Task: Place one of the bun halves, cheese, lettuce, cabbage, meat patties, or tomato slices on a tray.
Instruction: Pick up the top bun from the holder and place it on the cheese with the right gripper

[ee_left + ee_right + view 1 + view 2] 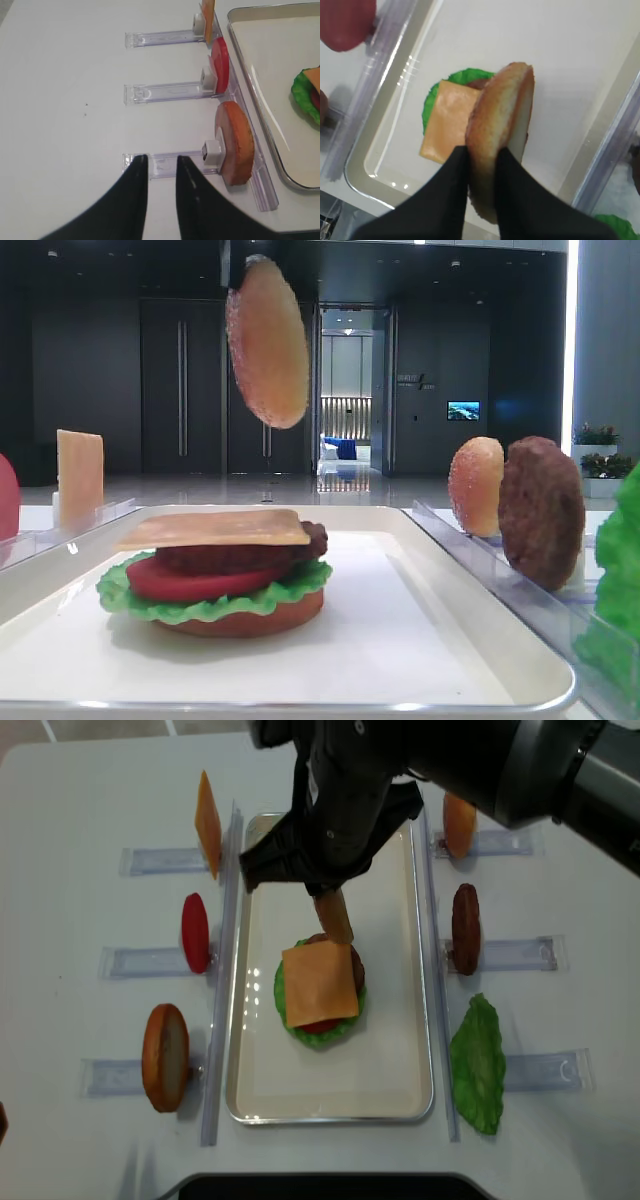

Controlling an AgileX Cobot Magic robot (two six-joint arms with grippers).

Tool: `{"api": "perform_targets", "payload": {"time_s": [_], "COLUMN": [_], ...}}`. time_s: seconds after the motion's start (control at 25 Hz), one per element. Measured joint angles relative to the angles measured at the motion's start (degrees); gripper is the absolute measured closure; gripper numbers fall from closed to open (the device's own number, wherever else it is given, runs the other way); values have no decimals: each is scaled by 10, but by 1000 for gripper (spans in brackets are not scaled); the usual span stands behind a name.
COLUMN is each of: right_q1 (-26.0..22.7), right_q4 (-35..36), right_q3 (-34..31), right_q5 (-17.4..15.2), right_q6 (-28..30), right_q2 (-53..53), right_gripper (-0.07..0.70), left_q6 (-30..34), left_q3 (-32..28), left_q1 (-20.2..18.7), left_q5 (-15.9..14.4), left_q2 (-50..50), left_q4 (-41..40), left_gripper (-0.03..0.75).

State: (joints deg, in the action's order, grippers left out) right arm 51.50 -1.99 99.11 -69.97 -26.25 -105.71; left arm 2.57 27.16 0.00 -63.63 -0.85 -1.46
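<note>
The bun half (268, 348) is hanging edge-on above the stack. So my right gripper should tip the bun half's flat side down and set its lower edge on the cheese (185, 529) before it opens.
A bun half (500, 130) hangs edge-on above the tray (390, 1060), with my right gripper (482, 152) shut on its upper rim. The front view shows this bun half (268, 340) well above the stack. Below it lies a stack: cheese (318, 982) on top, then a meat patty (240, 558), a tomato slice (200, 580), lettuce (130, 595) and a bottom bun half (250, 622). My left gripper (161, 159) is mostly shut over the bare table left of the tray, holding nothing.
Clear holders flank the tray. On the left stand a cheese slice (207, 823), a tomato slice (195, 932) and a bun half (165, 1057). The right side has a bun half (459, 823), a patty (465, 928) and a lettuce leaf (478, 1065).
</note>
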Motion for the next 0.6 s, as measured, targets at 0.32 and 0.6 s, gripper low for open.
{"api": "perform_targets", "payload": {"time_s": [0.32,0.6], "right_q1": [-2,-63], "right_q4": [27,292], "right_q3": [-117,-128], "right_q5": [15,124], "right_q6": [7,223], "right_q2": [58,64], "right_gripper": [518,523], "left_q6": [0,0], "left_q3": [0,0], "left_q1": [0,0], "left_q5": [0,0], "left_q2": [0,0], "left_q4": [0,0], "left_gripper": [566,567]}}
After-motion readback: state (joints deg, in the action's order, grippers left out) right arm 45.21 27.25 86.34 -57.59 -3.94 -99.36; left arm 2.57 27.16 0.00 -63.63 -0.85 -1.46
